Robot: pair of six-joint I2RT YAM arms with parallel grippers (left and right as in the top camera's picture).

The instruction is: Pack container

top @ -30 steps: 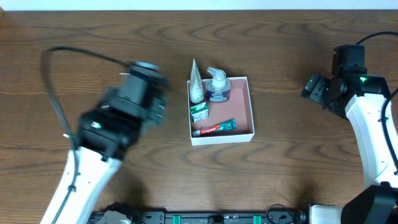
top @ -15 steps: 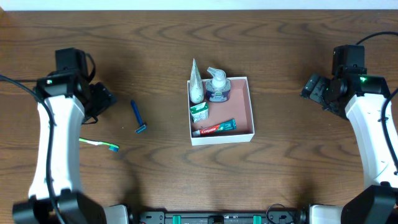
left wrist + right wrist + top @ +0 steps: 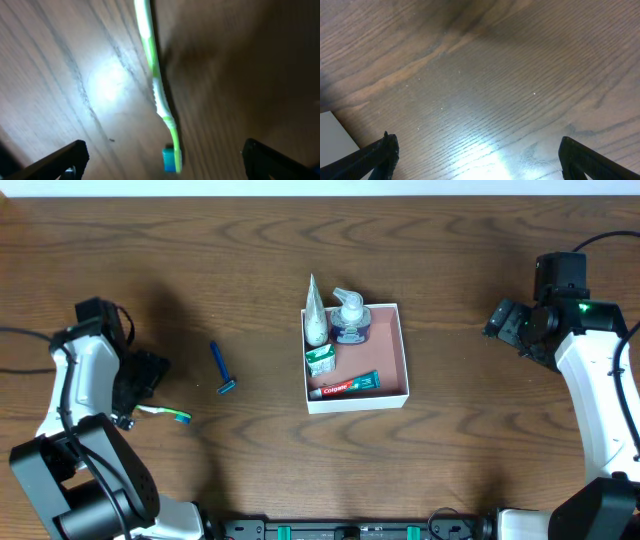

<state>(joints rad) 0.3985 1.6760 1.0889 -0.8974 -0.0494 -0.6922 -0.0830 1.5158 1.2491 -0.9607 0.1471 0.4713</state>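
The green toothbrush's handle [image 3: 159,93] lines up with the gap between the left gripper's open fingers, so the robot should now lower that gripper until the fingers are on either side of the neck [image 3: 173,132], then close them.
The container [image 3: 392,350], a square white box with a pink inside, sits mid-table and holds a white tube [image 3: 316,318], a pump bottle [image 3: 350,317], a small green box [image 3: 320,359] and a Colgate toothpaste [image 3: 345,386]. A green toothbrush [image 3: 160,412] lies on the wood left of it; in the left wrist view it [image 3: 159,95] runs down between the fingers. A blue razor [image 3: 220,367] lies between toothbrush and container. My left gripper [image 3: 140,385] is open just above the toothbrush. My right gripper [image 3: 505,323] is open and empty at the far right.
The table is dark wood [image 3: 480,450]. A corner of the container's white wall [image 3: 332,135] shows at the left edge of the right wrist view. The robot base rail [image 3: 350,530] runs along the front edge.
My left arm has swung from near the container out to the far left and dropped over the toothbrush. The razor and toothbrush came into view. The right arm has not moved.
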